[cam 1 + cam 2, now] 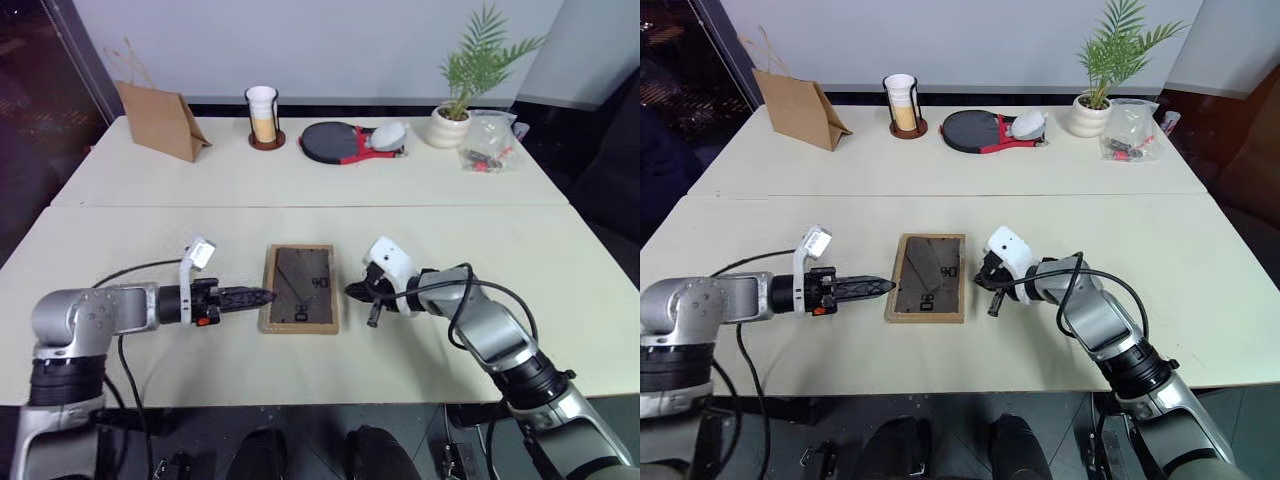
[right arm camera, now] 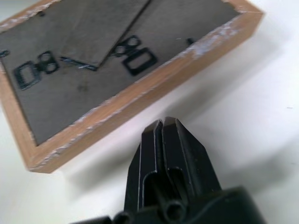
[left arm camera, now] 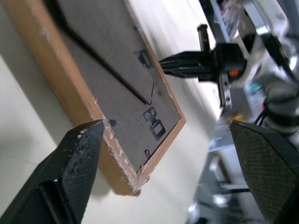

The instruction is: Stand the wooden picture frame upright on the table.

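I need to lift up the fold-out stand [image 1: 924, 263], since it lies folded against the frame's back, before my right gripper opens and grips the frame's side edge [image 1: 333, 262].
The wooden picture frame [image 1: 300, 288] lies flat on the table [image 1: 450, 230], near the front middle. Its dark back faces up, with the fold-out stand folded in. My left gripper [image 1: 262, 296] points level at the frame's left edge. In the left wrist view its fingers [image 3: 84, 149] stand wide open on either side of the frame's corner [image 3: 117, 84], holding nothing. My right gripper [image 1: 356, 292] sits just off the frame's right edge. Its fingers [image 2: 163, 123] are shut together with nothing between them, a small gap from the wood [image 2: 93, 70].
Along the far side of the table stand a brown paper bag [image 1: 160, 120], a cup in a dark holder [image 1: 264, 118], a table-tennis paddle [image 1: 340, 142], a potted plant [image 1: 460, 110] and a clear plastic bag [image 1: 490, 145]. A seam crosses the table's middle.
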You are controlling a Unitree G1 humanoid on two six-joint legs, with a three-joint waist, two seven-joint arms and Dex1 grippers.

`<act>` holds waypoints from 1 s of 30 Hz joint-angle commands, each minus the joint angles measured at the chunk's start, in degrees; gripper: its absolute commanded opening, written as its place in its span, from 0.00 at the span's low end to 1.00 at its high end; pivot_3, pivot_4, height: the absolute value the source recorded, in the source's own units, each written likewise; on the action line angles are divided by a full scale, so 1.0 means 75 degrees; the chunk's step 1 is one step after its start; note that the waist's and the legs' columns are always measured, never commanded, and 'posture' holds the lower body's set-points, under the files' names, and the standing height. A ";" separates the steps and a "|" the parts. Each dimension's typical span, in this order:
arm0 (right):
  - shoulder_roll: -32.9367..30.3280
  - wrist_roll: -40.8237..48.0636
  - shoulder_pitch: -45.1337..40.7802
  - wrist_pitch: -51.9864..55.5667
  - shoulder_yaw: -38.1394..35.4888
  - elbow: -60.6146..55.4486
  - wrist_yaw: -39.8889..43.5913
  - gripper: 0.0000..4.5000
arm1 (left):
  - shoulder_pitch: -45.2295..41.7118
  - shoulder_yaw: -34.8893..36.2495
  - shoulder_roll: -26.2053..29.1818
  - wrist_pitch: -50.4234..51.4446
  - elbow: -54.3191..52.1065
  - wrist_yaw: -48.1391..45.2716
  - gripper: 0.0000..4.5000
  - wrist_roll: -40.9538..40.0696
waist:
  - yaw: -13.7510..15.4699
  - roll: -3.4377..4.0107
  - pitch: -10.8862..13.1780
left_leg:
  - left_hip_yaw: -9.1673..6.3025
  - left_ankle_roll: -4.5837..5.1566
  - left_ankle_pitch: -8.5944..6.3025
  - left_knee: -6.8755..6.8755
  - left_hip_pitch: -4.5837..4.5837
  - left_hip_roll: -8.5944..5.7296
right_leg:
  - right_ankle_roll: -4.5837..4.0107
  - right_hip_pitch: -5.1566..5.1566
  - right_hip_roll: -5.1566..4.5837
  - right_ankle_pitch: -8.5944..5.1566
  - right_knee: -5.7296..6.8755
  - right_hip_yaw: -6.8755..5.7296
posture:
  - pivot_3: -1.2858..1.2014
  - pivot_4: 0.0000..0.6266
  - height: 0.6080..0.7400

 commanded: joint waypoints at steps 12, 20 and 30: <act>0.0636 0.0218 -0.0395 -0.0412 0.0463 0.0272 0.0541 0.00 | -0.0014 -0.0191 -0.0726 0.0226 0.0619 0.1203 1.00 0.0360 | 0.0051 0.0001 -0.0006 | 0.0000 -0.0001 0.0000 0.0001 0.0011 0.0002 | -0.0002 0.0015 -0.0023 0.0000 0.0001 0.0002 | 0.52 0.24 1.00; 0.0794 0.0194 -0.0496 -0.0495 0.0439 0.0386 0.0649 0.00 | 0.0010 -0.0028 -0.1011 0.0059 0.1151 0.1066 0.94 0.0186 | 0.0074 0.0005 -0.0012 | -0.0005 0.0000 0.0000 0.0016 0.0024 -0.0018 | -0.0006 0.0042 -0.0063 -0.0002 0.0001 -0.0007 | 0.52 0.24 1.00; 0.0276 0.0083 -0.0391 -0.0694 0.0282 0.0296 0.0659 0.00 | -0.0016 0.1226 -0.1541 0.0561 0.1215 0.1229 0.23 -0.0588 | 0.0035 0.0001 -0.0010 | -0.0009 0.0005 -0.0004 0.0010 -0.0007 -0.0014 | 0.0001 0.0008 -0.0077 0.0001 -0.0002 -0.0022 | 0.52 0.24 1.00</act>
